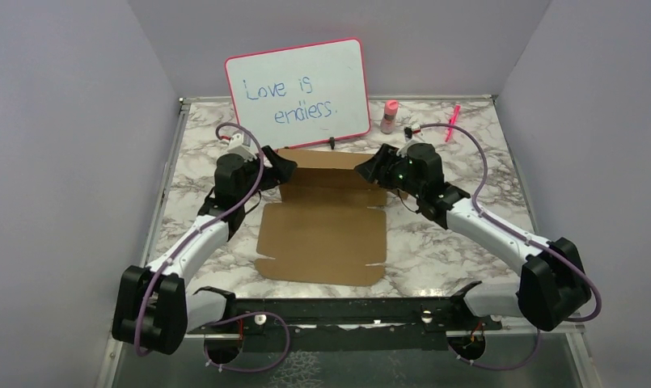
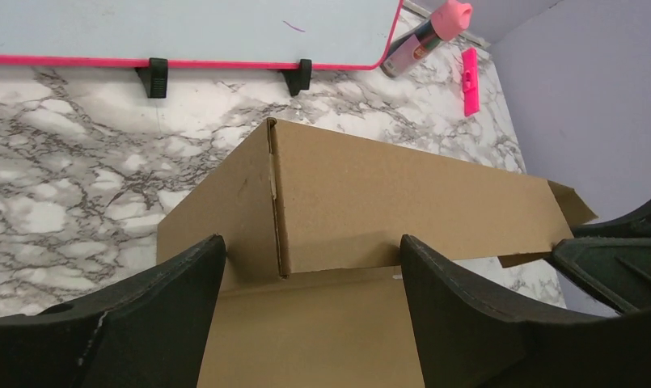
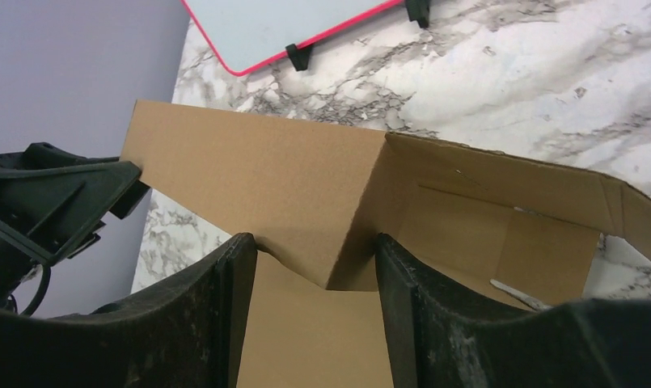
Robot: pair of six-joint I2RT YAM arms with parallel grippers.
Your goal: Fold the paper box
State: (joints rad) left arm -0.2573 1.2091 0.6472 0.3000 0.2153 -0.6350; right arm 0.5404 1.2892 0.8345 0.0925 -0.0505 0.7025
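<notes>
The side flap [image 3: 508, 168] by my right gripper splays out from the box's side, so next my left gripper steadies the side's middle [image 1: 325, 159] while my right gripper works that corner.
The paper box [image 1: 322, 238] is a brown cardboard sheet lying flat in the middle of the table, with its far section folded upright as a wall [image 1: 330, 166]. My left gripper [image 1: 279, 171] is open at the wall's left end. In the left wrist view the gripper [image 2: 310, 252] straddles the box's [image 2: 386, 202] left corner, where a side flap meets the wall. My right gripper [image 1: 377, 168] is open at the wall's right end. In the right wrist view the gripper [image 3: 315, 246] straddles the box's [image 3: 289, 186] right corner. Neither gripper clamps the cardboard.
A pink-framed whiteboard [image 1: 298, 90] stands just behind the box. A pink-capped bottle [image 1: 389, 115] and a pink marker [image 1: 452, 123] lie at the back right. Grey walls close in the marble table [image 1: 484, 162] on the left, right and back.
</notes>
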